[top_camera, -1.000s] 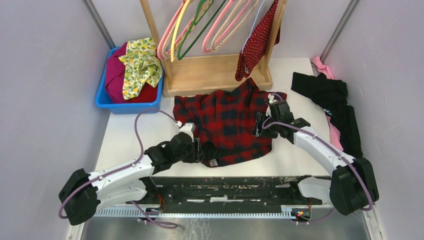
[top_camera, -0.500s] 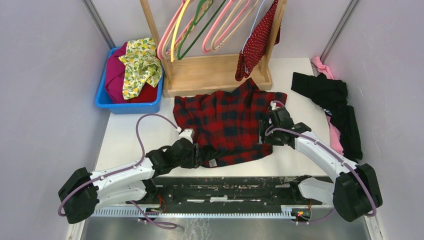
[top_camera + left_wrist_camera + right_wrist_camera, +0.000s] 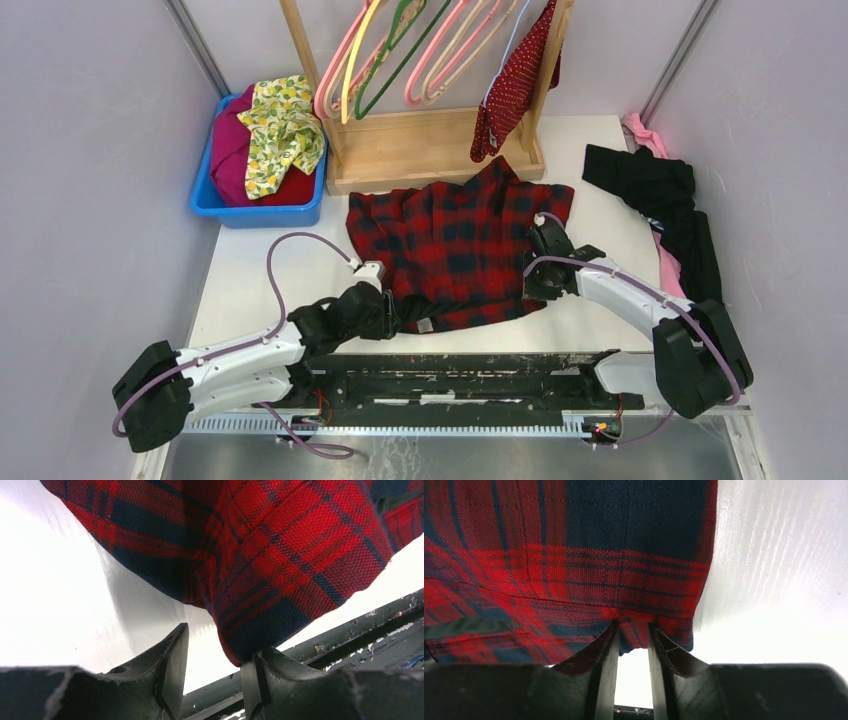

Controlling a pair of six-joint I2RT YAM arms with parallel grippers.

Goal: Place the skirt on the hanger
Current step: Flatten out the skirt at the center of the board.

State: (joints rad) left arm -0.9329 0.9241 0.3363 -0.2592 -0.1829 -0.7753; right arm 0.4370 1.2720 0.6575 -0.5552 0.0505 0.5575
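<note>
My right gripper's fingers touch only the flat waist edge [image 3: 634, 626] near the corner of the plaid garment. My right gripper should therefore open and gather a thicker fold farther in.
The skirt [image 3: 512, 82], dark red with white dots, hangs at the right end of the wooden rack [image 3: 430, 150] on the thin pale hanger [image 3: 507, 40]. Both grippers are far from it, down at a red-and-black plaid garment [image 3: 455, 245] spread on the table. My left gripper [image 3: 392, 312] [image 3: 217, 645] stands open at the plaid's near-left edge [image 3: 280, 555]. One of its fingers [image 3: 260, 680] touches the hem. My right gripper [image 3: 530, 275] [image 3: 633, 625] straddles the plaid's right hem [image 3: 564, 555] with narrow jaws. A gap still shows between its fingers [image 3: 606, 670].
A blue bin [image 3: 205, 200] with magenta and yellow floral cloth sits back left. Pink, yellow and green hangers [image 3: 400, 50] hang on the rack. A black garment [image 3: 670, 210] and pink cloth [image 3: 640, 130] lie at the right. A dark rail [image 3: 450, 375] runs along the near edge.
My right gripper has moved left and nearer onto the plaid's right hem, and its jaws have narrowed. The left arm drew back slightly toward the near edge.
</note>
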